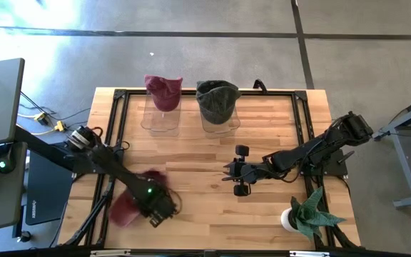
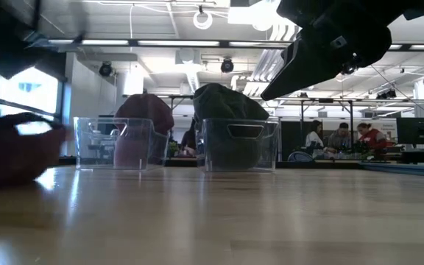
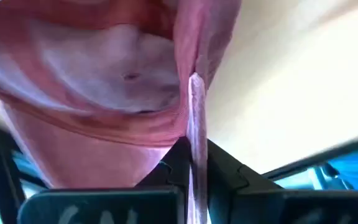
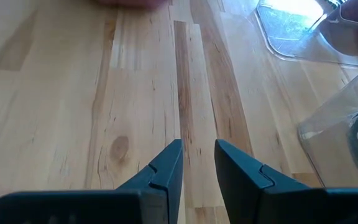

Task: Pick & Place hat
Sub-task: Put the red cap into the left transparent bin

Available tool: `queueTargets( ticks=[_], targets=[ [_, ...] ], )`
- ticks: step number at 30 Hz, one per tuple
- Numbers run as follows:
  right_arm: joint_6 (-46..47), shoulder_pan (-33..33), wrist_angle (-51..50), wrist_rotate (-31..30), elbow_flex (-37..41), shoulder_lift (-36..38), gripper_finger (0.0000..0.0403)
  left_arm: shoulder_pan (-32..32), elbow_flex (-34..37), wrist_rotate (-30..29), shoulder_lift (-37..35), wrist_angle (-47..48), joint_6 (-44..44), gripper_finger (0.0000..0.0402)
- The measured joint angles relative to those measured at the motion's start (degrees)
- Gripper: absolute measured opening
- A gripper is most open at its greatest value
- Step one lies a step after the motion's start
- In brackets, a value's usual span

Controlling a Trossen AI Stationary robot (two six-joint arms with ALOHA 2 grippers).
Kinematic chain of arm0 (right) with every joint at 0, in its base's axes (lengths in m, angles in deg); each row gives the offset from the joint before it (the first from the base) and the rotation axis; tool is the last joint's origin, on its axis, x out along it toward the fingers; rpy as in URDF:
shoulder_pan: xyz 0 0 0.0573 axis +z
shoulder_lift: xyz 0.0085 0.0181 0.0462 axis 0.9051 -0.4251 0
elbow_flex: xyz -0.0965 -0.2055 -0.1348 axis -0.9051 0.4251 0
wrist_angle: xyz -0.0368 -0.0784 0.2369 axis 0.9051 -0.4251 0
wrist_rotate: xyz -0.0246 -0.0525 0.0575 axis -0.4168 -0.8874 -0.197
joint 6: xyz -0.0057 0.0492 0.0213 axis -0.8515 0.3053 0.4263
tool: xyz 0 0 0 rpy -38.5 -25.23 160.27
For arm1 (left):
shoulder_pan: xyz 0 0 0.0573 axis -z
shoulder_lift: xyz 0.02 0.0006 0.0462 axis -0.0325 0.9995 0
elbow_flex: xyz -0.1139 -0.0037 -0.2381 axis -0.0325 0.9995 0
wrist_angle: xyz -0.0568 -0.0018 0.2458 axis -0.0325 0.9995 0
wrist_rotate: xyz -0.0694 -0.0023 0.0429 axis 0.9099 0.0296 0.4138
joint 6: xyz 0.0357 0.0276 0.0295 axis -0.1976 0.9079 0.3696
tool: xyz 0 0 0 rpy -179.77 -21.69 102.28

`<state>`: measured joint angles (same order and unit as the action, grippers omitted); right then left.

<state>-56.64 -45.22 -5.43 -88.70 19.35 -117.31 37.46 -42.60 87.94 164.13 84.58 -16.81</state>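
The maroon hat is pinched by its edge [image 3: 196,99] in my left gripper, so next I bring it to the table's middle [image 1: 195,178], where my right gripper will take the hat's other side.
A maroon hat [image 1: 128,205] is at the table's near left, under my left gripper [image 1: 157,208], which is shut on it. In the left wrist view the hat [image 3: 104,74] fills the picture's left half with its inside showing. The low view shows it as a blurred dark red shape [image 2: 13,151] at table height. My right gripper [image 1: 228,171] hovers over the table's middle, open by a narrow gap [image 4: 197,155], touching nothing. Two clear bins stand at the far edge: one [image 1: 163,114] holds a maroon hat [image 1: 164,91], the other [image 1: 218,118] a dark hat [image 1: 217,98]. My left gripper pinches a thin edge of the maroon hat's cloth [image 3: 196,118] between its two fingers [image 3: 174,163]. The edge runs straight up out of the shut jaws, and the hat's hollow body spreads beyond the fingertips. Whether the hat rests on the table, I cannot tell.
A potted plant [image 1: 307,214] stands at the table's near right corner. A black frame [image 1: 120,96] runs along the table's edges. Bare wood [image 1: 205,214] lies between the two grippers. People sit far behind the table [image 2: 344,136].
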Motion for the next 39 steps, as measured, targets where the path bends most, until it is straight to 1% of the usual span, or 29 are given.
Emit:
queueTargets(
  ticks=[2, 3, 4, 6, 7, 9, 11, 12, 14, 16, 18, 22, 24, 25, 27, 29, 32, 34, 37, 39],
  targets=[
    [0.0, 0.1, -0.1, 0.0, 0.0, 0.0, 0.0089, -0.5, -5.2, -6.9, -0.2, 3.2, 7.1, 0.0021],
    [0.0, 0.3, -0.2, -0.1, 0.0, 0.0, 0.0089, -0.5, -8.1, -11.2, -0.2, 5.2, 12.5, 0.0016],
    [-0.1, 0.6, -0.2, -0.4, 0.0, 0.0, 0.0089, -0.1, -11.1, -16.2, -0.2, 6.8, 19.2, 0.0010],
    [-0.2, 1.4, -0.2, -1.5, 0.0, 0.0, 0.0087, 1.8, -15.9, -28.1, -0.3, 7.5, 32.4, 0.0005],
    [-0.3, 1.9, 0.1, -2.1, 0.0, 0.0, 0.0086, 2.8, -17.0, -34.1, -0.4, 7.7, 37.8, 0.0007],
    [-1.0, 3.0, 0.6, -2.4, 0.0, 0.0, 0.0083, 4.1, -17.4, -43.4, -0.3, 8.1, 45.8, 0.0012],
    [-2.7, 4.0, 1.8, -2.1, 0.0, 0.0, 0.0080, 4.6, -16.8, -48.3, -0.2, 8.4, 48.9, 0.0013],
    [-3.3, 4.6, 2.7, -1.8, 0.0, 0.0, 0.0078, 4.6, -16.0, -49.2, -0.3, 8.4, 49.9, 0.0013],
    [-3.6, 5.4, 4.1, -1.3, 0.0, 0.0, 0.0076, 4.3, -14.2, -48.9, -0.3, 8.1, 51.4, 0.0013],
    [-4.0, 6.0, 5.0, 0.6, 0.0, 0.0, 0.0074, 3.4, -12.1, -49.6, -0.1, 7.4, 50.5, 0.0012],
    [-4.3, 6.4, 5.9, 4.0, 0.1, 0.0, 0.0074, 3.0, -9.1, -51.7, 0.1, 3.9, 50.4, 0.0005],
    [-1.3, 6.4, 14.7, 11.0, 4.0, -1.8, 0.0077, 3.6, -3.1, -56.8, 0.2, -0.9, 52.1, 0.0004],
    [-2.5, 6.4, 17.6, 14.8, 5.9, -4.0, 0.0077, 4.3, -0.6, -57.1, 0.2, -2.2, 51.8, 0.0003],
    [-2.7, 6.4, 18.3, 15.8, 6.6, -5.3, 0.0077, 4.8, 0.6, -57.1, 0.2, -2.7, 51.6, 0.0003],
    [-3.0, 6.3, 19.2, 15.1, 6.8, -8.3, 0.0073, 5.1, 2.6, -56.9, 0.2, -5.4, 51.7, 0.0003],
    [-3.6, 5.3, 19.4, 11.6, 5.3, -11.6, 0.0065, 5.0, 4.2, -56.3, 0.2, -8.9, 53.4, 0.0002],
    [-6.6, 2.7, 19.5, 6.0, 1.1, -15.9, 0.0049, 4.9, 5.3, -53.9, 0.2, -13.1, 58.2, 0.0002],
    [-9.4, 1.1, 19.5, 5.1, -2.5, -17.8, 0.0037, 4.9, 4.9, -53.6, 0.2, -13.3, 60.7, 0.0002],
    [-12.7, -0.7, 19.6, 5.7, -8.0, -19.8, 0.0017, 4.9, 4.1, -51.2, 0.2, -13.0, 63.4, 0.0001],
    [-14.0, -1.5, 18.8, 5.6, -11.5, -20.5, 0.0006, 4.9, 3.2, -50.9, 0.2, -11.6, 64.9, 0.0001]
  ],
)
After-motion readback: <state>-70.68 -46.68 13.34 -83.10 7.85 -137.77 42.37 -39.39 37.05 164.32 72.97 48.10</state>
